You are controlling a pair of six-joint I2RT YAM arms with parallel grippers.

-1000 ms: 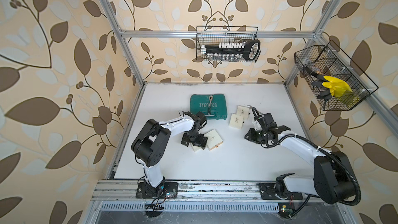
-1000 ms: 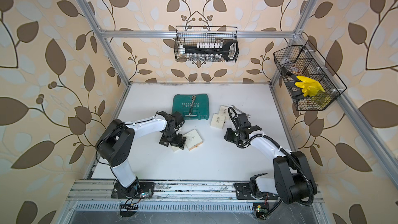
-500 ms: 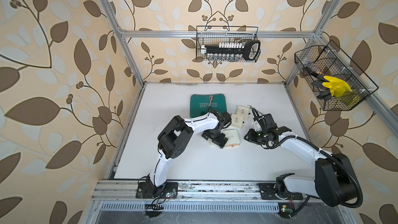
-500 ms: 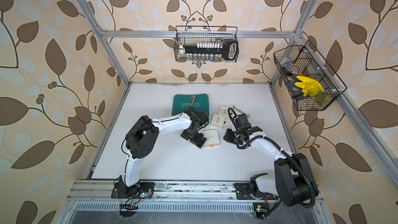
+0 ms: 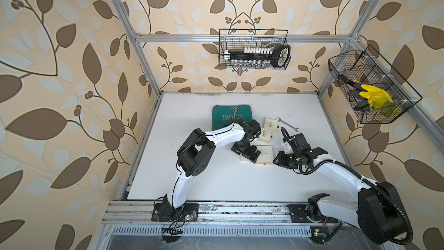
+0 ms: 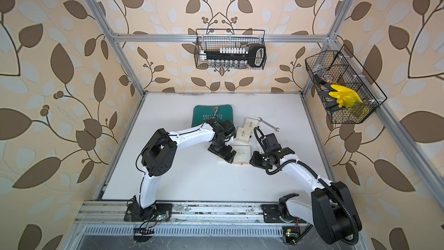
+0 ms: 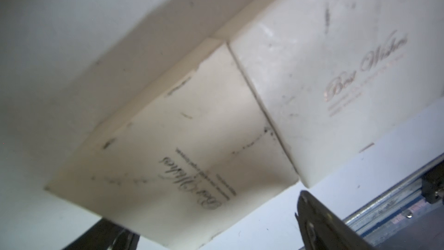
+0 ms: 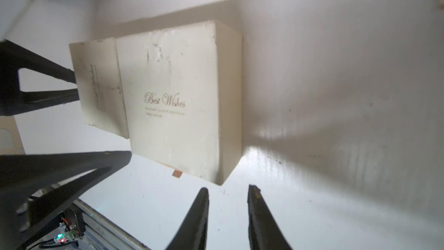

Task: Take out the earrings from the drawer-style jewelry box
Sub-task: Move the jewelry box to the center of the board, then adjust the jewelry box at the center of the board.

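Observation:
The brown pull tab (image 8: 177, 173) points past my right gripper, so my left gripper should reach for the jewelry box's far edge (image 8: 162, 30) and turn the tab to my right gripper.
The cream "Best Wishes" jewelry box (image 5: 265, 153) (image 6: 242, 153) (image 8: 173, 97) (image 7: 336, 68) lies shut mid-table, a brown pull tab (image 8: 176, 173) at its near edge. A lower, smaller cream box (image 7: 180, 152) (image 8: 98, 87) abuts its left side. My left gripper (image 5: 248, 156) (image 6: 225, 156) (image 7: 209, 215) stands open, wide, straddling that smaller box; one finger (image 8: 48, 85) touches its edge. My right gripper (image 5: 276, 161) (image 6: 251, 161) (image 8: 228, 189) sits low by the jewelry box's right near corner, open by a narrow gap with nothing between. The earrings are out of view.
Two more cream boxes (image 5: 270, 123) (image 5: 265, 135) lie just behind, with a small spanner (image 5: 287, 125) beside them. A green tool case (image 5: 225, 119) with a ratchet wrench (image 5: 235, 110) is at the back. Wire baskets (image 5: 254, 49) (image 5: 370, 87) hang on the walls.
My left gripper has slid right across the table, pushing both cream boxes along until they lie next to the right gripper. The right arm has barely moved.

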